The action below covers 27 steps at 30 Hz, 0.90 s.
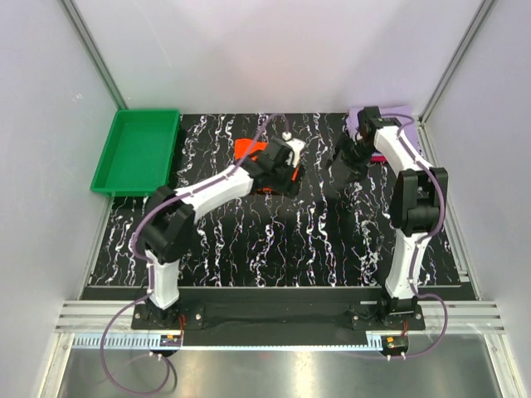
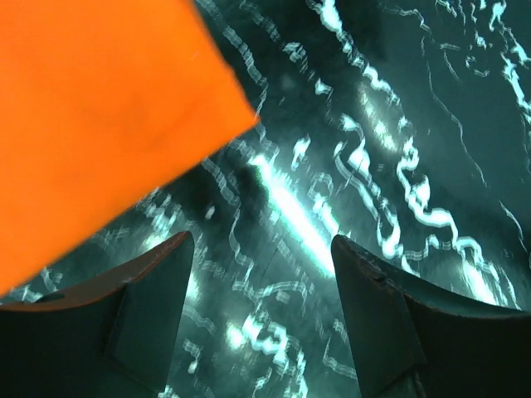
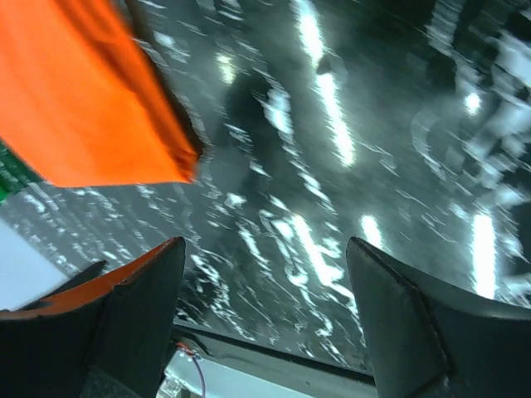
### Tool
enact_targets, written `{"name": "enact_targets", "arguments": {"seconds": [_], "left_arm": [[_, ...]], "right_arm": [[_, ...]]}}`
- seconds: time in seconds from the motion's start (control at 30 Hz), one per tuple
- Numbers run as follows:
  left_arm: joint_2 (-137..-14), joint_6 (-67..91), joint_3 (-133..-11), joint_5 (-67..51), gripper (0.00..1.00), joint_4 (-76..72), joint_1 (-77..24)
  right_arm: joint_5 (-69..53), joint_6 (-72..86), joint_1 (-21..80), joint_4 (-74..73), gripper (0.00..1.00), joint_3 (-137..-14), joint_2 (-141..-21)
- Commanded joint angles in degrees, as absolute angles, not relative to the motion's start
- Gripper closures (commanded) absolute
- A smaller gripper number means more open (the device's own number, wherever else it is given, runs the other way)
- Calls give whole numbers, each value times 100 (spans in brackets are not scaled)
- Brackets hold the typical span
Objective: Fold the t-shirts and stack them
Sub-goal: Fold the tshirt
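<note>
The orange-red t-shirt's near corner is outside my left gripper's open fingers. My left gripper should go back and pinch that corner while my right gripper comes up beside it.
The orange-red t-shirt lies folded on the black marbled mat at the back middle, partly hidden under my left arm. It fills the upper left of the left wrist view and shows in the upper left of the right wrist view. The lavender t-shirt lies folded at the back right corner, with a thin crimson-pink edge showing beside my right arm. My left gripper is open and empty just right of the orange shirt. My right gripper is open and empty above bare mat.
A green plastic tray stands on the mat at the back left. White walls and metal frame posts close in the back and sides. The two grippers hang close together at the back middle of the mat.
</note>
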<state>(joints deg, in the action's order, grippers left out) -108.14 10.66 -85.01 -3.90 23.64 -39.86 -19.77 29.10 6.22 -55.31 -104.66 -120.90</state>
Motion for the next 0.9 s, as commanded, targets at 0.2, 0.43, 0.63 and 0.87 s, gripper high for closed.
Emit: {"name": "enact_targets", "arguments": {"seconds": [0.2,0.43,0.63,0.87], "left_arm": [[-12576,1125,-10379,1854,34,3101,-4790],[-12937,1195,-10661,2486,35,3322,-4869],[-12534,1494,-10540,2373,40,3630,-4948],[-11848,630,-9696,2329,30,2868,-4957]], "right_arm": [[-1731,2567,35,-5722,14,-9046,-10688],[-2161,2540,-132,-5256,14,-8262,-10196],[-2600,2532,-132,-4931,14,-7919,-10168],[-2804,2505,-132,-4869,13,-8226,-10309]]}}
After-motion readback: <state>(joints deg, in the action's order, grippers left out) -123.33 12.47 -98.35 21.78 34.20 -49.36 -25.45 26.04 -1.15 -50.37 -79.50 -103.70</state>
